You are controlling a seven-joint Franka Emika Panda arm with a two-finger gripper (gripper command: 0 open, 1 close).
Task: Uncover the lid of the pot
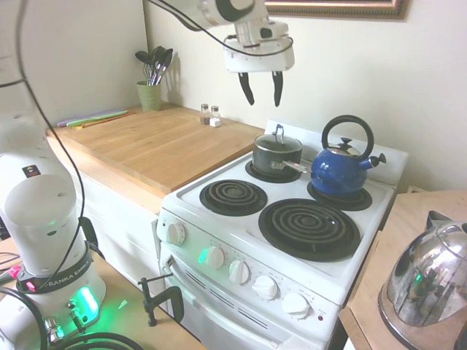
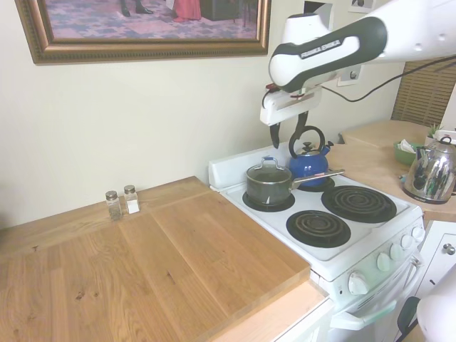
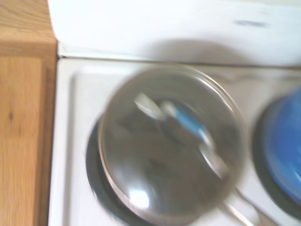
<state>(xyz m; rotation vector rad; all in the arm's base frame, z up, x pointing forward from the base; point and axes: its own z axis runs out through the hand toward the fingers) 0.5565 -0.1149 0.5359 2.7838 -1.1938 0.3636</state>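
The glass lid [image 1: 264, 143] has the loop handle [image 1: 279, 133] across its middle, so the lid will come off and hang almost level when I lift it.
The dark pot [image 1: 275, 159] stands on the stove's back left burner, its silver side handle pointing toward the blue kettle. The glass lid [image 1: 278, 141] with a loop handle rests on it. From the other side the pot [image 2: 268, 187] and lid [image 2: 268, 172] show the same way. My gripper [image 1: 263, 89] hangs open well above the lid, fingers pointing down, nothing between them; it appears above and slightly left of the pot. The wrist view looks straight down on the blurred lid [image 3: 171, 143].
A blue kettle [image 1: 339, 168] sits on the back right burner beside the pot. A shiny steel kettle [image 1: 430, 281] stands on the right counter. Salt and pepper shakers [image 1: 210, 114] and a utensil cup [image 1: 149, 94] stand on the wooden counter [image 1: 153, 142] to the left.
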